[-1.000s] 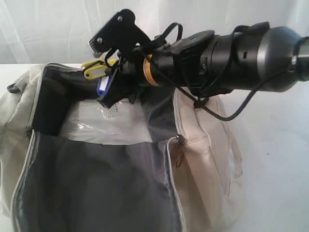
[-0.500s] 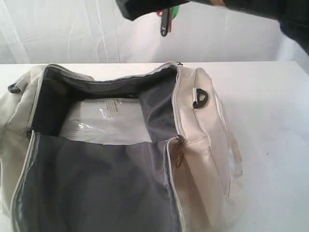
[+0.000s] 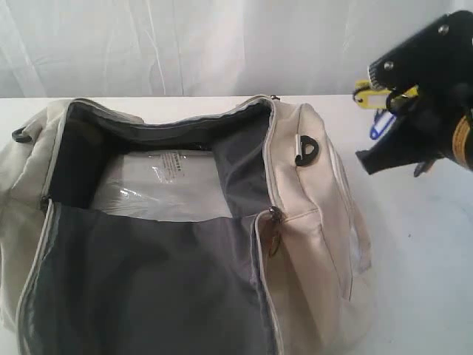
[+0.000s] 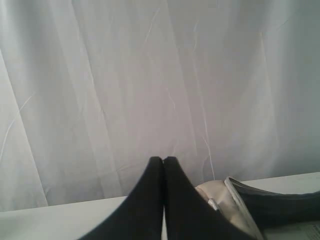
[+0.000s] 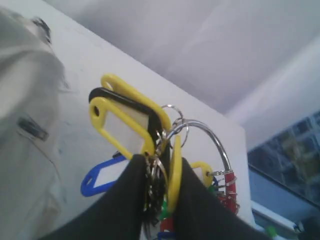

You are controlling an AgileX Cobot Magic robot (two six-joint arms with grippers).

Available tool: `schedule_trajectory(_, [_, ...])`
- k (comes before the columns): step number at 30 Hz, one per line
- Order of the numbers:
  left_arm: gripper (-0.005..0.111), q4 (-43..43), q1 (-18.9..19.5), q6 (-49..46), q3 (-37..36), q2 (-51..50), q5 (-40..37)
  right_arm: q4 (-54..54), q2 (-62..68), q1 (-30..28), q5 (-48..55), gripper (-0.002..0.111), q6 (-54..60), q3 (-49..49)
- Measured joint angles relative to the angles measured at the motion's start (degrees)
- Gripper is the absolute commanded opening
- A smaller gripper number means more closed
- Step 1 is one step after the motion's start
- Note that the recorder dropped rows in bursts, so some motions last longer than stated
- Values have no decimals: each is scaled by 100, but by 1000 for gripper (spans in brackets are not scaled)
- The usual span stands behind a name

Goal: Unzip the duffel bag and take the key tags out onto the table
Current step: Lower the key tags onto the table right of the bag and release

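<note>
The key tags (image 3: 381,105) are hanging free of the duffel bag over open table. My right gripper should now bring them down until they touch the white table (image 3: 414,248), and then let go.
The cream duffel bag (image 3: 310,222) lies unzipped on the white table (image 3: 421,244), its grey lining (image 3: 148,281) showing and a clear-wrapped white packet (image 3: 159,188) inside. My right gripper (image 3: 380,122) hangs above the table to the right of the bag, shut on the key tags (image 3: 377,96). In the right wrist view the right gripper (image 5: 159,165) clamps the bunch of key tags (image 5: 125,117) by its metal rings, with yellow and blue tags sticking out. In the left wrist view the left gripper (image 4: 163,160) is shut and empty, beside a corner of the duffel bag (image 4: 220,192).
A white curtain (image 3: 185,44) hangs behind the table. A black D-ring (image 3: 307,150) and a metal zipper pull (image 3: 273,229) sit on the bag's right end. A webbing handle (image 3: 361,237) droops over the bag's right side.
The right arm has carried the key tags from over the open bag, up through the top of the view, down to the right of the bag above the table.
</note>
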State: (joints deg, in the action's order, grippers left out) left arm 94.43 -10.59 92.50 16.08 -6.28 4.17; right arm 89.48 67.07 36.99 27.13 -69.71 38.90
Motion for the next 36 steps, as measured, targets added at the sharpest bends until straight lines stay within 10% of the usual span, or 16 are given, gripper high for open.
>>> schedule_trajectory(23, [0, 0, 0, 0, 0, 0, 0, 432, 2416, -605, -555, 0, -1034, -705])
schedule_trajectory(36, [0, 0, 0, 0, 0, 0, 0, 608, 2420, -605, -490, 62, -1523, -632])
